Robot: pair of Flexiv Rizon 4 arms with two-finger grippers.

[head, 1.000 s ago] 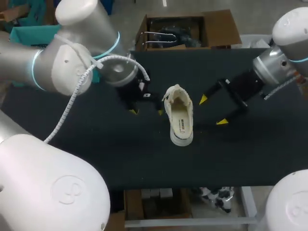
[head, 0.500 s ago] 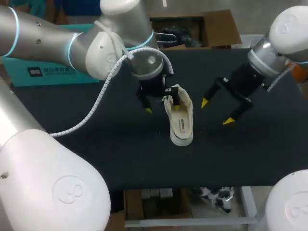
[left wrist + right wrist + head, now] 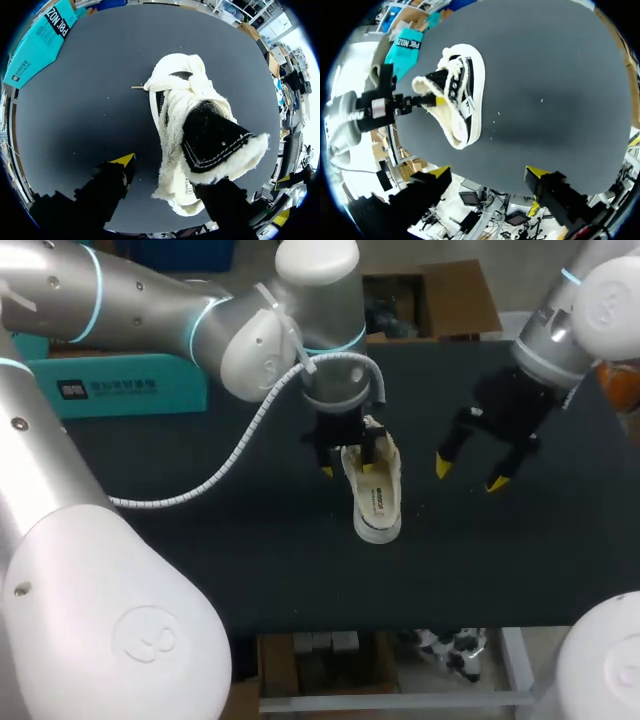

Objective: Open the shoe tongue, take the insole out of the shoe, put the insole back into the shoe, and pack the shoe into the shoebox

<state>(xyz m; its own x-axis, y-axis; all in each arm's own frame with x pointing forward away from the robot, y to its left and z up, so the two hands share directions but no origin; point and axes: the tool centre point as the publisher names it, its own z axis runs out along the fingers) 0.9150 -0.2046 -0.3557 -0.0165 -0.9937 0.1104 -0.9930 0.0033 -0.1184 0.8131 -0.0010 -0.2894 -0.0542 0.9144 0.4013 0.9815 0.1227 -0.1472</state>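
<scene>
The tongue's fleece edge (image 3: 250,156) hangs out beyond the shoe's side. The tongue will stay folded open when I pick up and carry the shoe.
A white low shoe (image 3: 377,495) with fleecy lining lies on the black table (image 3: 200,560), heel toward the front edge. Its insole (image 3: 378,498) shows inside. My left gripper (image 3: 347,468) straddles the shoe's side, open, one finger in the shoe's opening. In the left wrist view one yellow fingertip (image 3: 124,160) stands off the shoe's side with a gap. The other finger is hidden behind the raised tongue (image 3: 215,140), black inside with a white fleece edge. My right gripper (image 3: 468,474) hangs open to the right of the shoe, well apart from it. From the right wrist the shoe (image 3: 462,100) lies ahead of that gripper (image 3: 489,175).
A teal shoebox (image 3: 125,390) stands at the table's back left, also visible as the teal shoebox (image 3: 37,47) beyond the shoe. An open cardboard box (image 3: 455,300) sits at the back edge.
My left arm has swung right from beside the shoe to over its lace end, and its fingers have narrowed. The right gripper has turned and shifted slightly right, still open.
</scene>
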